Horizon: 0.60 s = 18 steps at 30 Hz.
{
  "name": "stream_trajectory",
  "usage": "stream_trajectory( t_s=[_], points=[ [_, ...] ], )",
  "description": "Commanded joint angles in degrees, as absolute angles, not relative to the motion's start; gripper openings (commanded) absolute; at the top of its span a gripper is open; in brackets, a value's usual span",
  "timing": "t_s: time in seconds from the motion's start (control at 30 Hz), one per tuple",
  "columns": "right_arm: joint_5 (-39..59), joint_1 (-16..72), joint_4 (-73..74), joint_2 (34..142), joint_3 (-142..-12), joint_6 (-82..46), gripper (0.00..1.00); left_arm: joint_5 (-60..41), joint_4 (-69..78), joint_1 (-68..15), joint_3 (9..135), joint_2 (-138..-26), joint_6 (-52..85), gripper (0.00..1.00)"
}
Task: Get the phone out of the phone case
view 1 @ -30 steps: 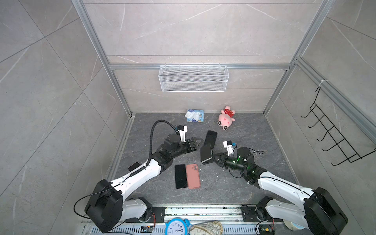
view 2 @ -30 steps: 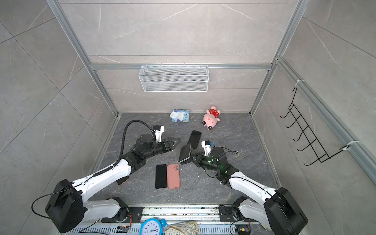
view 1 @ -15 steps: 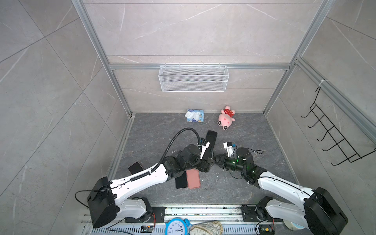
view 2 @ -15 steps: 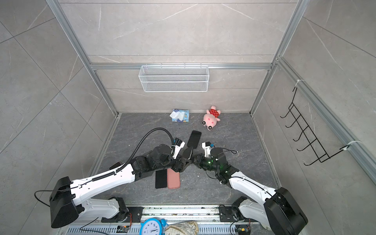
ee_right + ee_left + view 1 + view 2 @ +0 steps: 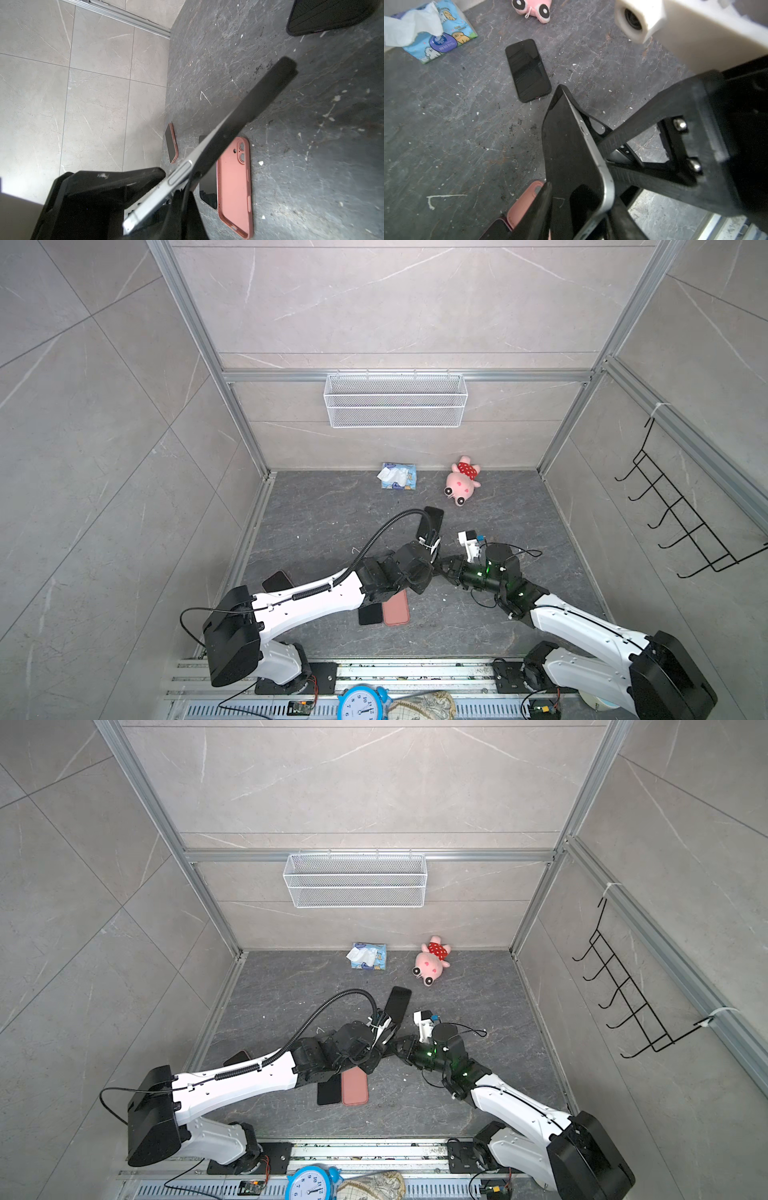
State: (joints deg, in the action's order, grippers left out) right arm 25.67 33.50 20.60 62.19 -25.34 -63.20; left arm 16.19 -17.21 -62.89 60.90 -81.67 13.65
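The black phone case still covers the phone's far end (image 5: 560, 91). Next, my left gripper pulls the phone out by its loose end (image 5: 605, 196), away from my right gripper.
Between the two arms a phone (image 5: 571, 158) with a dark screen and a silver frame (image 5: 158, 195) hangs tilted above the floor. Its black phone case (image 5: 249, 108) still covers the far end and is peeled away along one side. My left gripper (image 5: 430, 568) (image 5: 579, 207) has one finger on the screen and one behind the near end of the phone, shut on it. My right gripper (image 5: 445, 565) (image 5: 185, 187) is shut on the loose side wall of the case. In both top views the phone is mostly hidden by the grippers.
On the floor lie a black phone (image 5: 432, 518) behind the grippers, an empty pink case (image 5: 396, 608) with a dark phone (image 5: 370, 614) beside it, and a pink-cased phone (image 5: 276, 581) by the left wall. A tissue pack (image 5: 397, 476) and a pig plush (image 5: 461, 481) sit at the back.
My left arm has swung in from the left to the phone that the right gripper holds up. Its jaws, open before, have closed on the phone's near end. The right arm stays put.
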Motion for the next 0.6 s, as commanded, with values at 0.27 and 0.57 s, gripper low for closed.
stream_trajectory(
  t_s=[0.27,0.57],
  points=[
    [25.0,34.4,17.1,58.8,-25.0,-61.5,0.0,25.3,-11.4,-66.0,56.3,-74.2,10.2,0.03],
    [14.2,34.3,-8.4,51.6,-26.4,-51.6,0.0,39.2,-11.3,-73.3,55.4,-66.5,2.6,0.02]
  ],
)
